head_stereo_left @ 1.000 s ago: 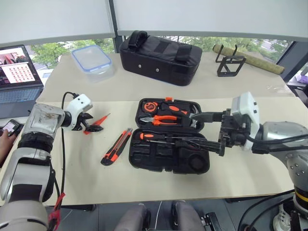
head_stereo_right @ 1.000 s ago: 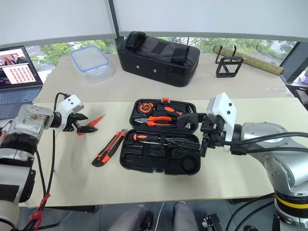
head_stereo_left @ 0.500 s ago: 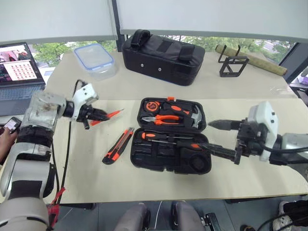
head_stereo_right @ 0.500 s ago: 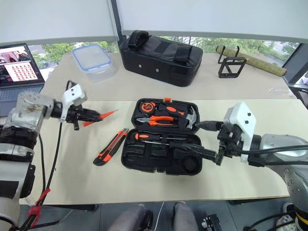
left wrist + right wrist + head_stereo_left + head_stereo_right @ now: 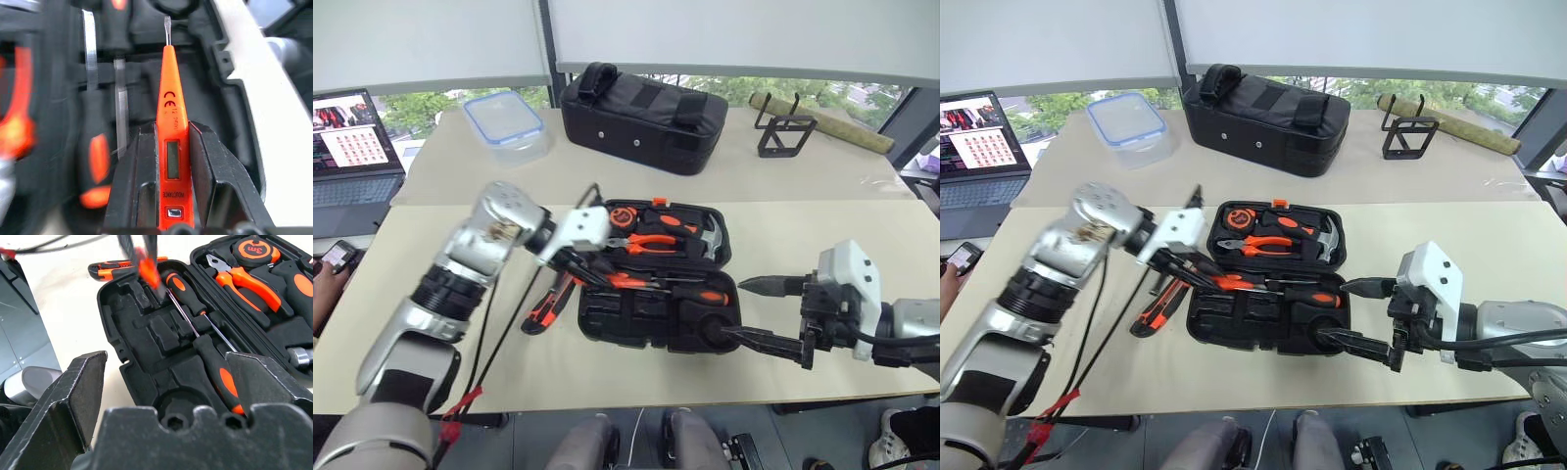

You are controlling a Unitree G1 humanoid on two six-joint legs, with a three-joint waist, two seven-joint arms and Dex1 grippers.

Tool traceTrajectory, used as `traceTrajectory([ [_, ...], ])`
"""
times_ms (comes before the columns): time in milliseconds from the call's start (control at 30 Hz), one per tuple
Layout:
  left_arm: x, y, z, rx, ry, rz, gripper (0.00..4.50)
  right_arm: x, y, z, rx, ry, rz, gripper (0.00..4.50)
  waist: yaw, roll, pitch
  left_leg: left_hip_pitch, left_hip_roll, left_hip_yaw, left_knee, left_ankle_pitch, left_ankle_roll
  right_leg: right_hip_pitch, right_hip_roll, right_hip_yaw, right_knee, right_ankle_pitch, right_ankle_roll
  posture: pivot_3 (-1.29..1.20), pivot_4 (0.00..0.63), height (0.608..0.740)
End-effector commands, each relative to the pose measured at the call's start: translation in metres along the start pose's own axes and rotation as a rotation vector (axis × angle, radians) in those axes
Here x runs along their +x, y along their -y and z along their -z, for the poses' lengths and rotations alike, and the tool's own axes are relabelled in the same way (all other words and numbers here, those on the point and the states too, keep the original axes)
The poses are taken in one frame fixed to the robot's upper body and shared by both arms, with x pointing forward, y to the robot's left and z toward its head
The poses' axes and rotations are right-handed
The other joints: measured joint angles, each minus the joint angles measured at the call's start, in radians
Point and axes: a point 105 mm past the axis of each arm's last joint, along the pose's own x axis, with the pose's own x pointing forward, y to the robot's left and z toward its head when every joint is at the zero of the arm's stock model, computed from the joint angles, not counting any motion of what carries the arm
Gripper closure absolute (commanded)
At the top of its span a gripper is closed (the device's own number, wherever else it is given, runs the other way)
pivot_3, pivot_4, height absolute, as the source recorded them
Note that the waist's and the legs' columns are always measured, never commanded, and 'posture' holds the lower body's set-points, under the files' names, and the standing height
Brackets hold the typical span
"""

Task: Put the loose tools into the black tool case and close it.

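Observation:
Next, my left gripper lets go of the slim all-orange screwdriver (image 5: 171, 117) above its narrow slot (image 5: 626, 296), as the gripper's fingers are on either side of it there. Then the gripper should close its fingers and push the screwdriver down.
The black tool case (image 5: 607, 336) lies open in the middle of the table, with pliers, a hammer and a tape measure in its far half. Two black-and-orange screwdrivers (image 5: 216, 368) rest in the near half. My left gripper (image 5: 594, 266) hovers over the case's near left part, shut on the slim all-orange screwdriver (image 5: 170, 98), whose tip points across the slots. The orange-and-black utility knife (image 5: 1152, 313) lies on the table left of the case, partly behind my left arm. My right gripper (image 5: 760, 314) stands open at the case's front right corner, with nothing between its fingers.
Along the back stand a black fabric bag (image 5: 641, 103), a clear plastic container (image 5: 504, 119), a black wire stand (image 5: 783, 132) and a rolled mat (image 5: 832, 122). A laptop (image 5: 352, 147) sits at far left. A person's hand with a phone (image 5: 328, 262) is at the left edge.
My left gripper closed on the orange screwdriver on the table left of the case, lifted it and swung right over the case. My right gripper drew back toward the front right.

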Motion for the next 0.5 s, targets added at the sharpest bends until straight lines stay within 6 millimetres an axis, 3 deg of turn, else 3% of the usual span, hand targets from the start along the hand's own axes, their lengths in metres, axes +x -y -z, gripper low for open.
traceTrajectory([
  [33,0.006,0.001,0.006,-0.015,-0.052,-0.019,4.08,0.001,-0.001,-0.008,-0.051,0.030,0.012,0.00,-0.001,0.000,0.000,0.000,0.000,0.000,0.000,0.000,0.000,0.000,0.000,0.000,0.000,0.000,0.000,0.00,0.150,0.722],
  [233,0.019,-0.015,0.018,-0.096,-0.090,-0.095,4.08,0.004,0.001,-0.009,-0.054,0.042,0.027,0.00,0.001,0.000,0.000,0.001,0.000,0.000,-0.001,0.000,0.000,0.000,0.000,0.000,0.000,0.000,0.000,0.00,0.150,0.722],
  [500,0.029,-0.011,0.014,-0.111,-0.077,-0.056,4.08,0.006,0.004,-0.008,-0.049,0.056,0.043,0.00,0.012,0.000,0.000,0.002,0.000,0.000,0.000,0.000,0.000,0.001,0.000,0.000,0.000,0.000,0.000,0.00,0.150,0.722],
])
